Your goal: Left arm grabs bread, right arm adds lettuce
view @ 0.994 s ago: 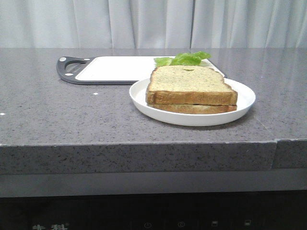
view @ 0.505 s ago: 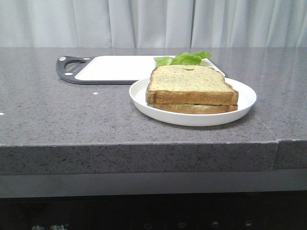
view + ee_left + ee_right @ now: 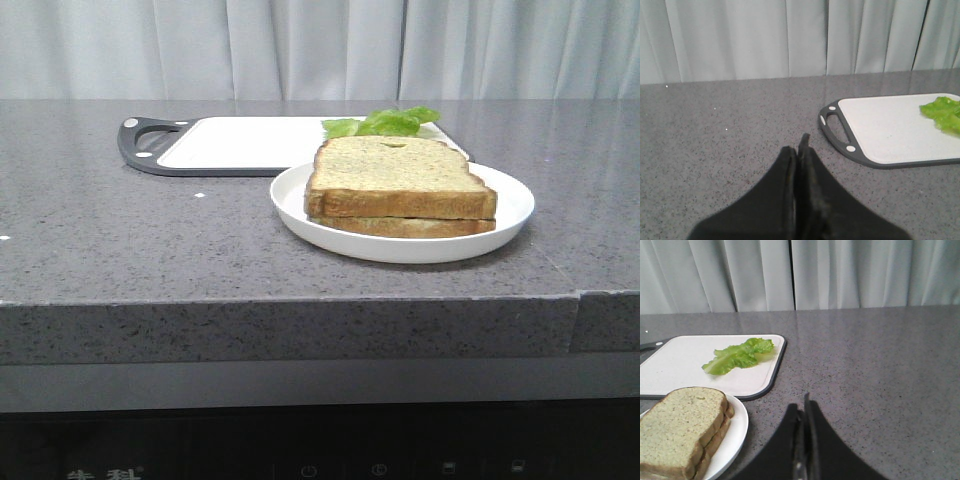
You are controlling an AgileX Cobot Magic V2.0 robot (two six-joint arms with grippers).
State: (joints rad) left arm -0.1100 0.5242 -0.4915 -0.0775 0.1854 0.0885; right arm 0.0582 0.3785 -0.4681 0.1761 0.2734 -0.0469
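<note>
The bread is covering the lower slice (image 3: pixel 400 228) where lettuce has to go, so next my left gripper lifts the bread clear (image 3: pixel 390 175) before my right gripper picks up the lettuce.
Two toast slices are stacked on a white plate (image 3: pixel 300 205). The top slice is the bread (image 3: pixel 395 165), with a small dark hole near its far edge; it also shows in the right wrist view (image 3: pixel 677 422). The lettuce (image 3: pixel 385 123) lies on the near-plate end of a white cutting board (image 3: pixel 240 145); it also shows in both wrist views (image 3: pixel 740 356) (image 3: pixel 944 112). My left gripper (image 3: pixel 799 147) is shut and empty over bare counter, short of the board's handle. My right gripper (image 3: pixel 804 407) is shut and empty over the counter beside the plate (image 3: pixel 735 432). Neither arm shows in the front view.
The cutting board has a dark grey rim and a handle (image 3: pixel 834 125) at its left end. The grey stone counter (image 3: pixel 120 240) ends at a front edge (image 3: pixel 300 300). Pale curtains (image 3: pixel 320 45) hang behind.
</note>
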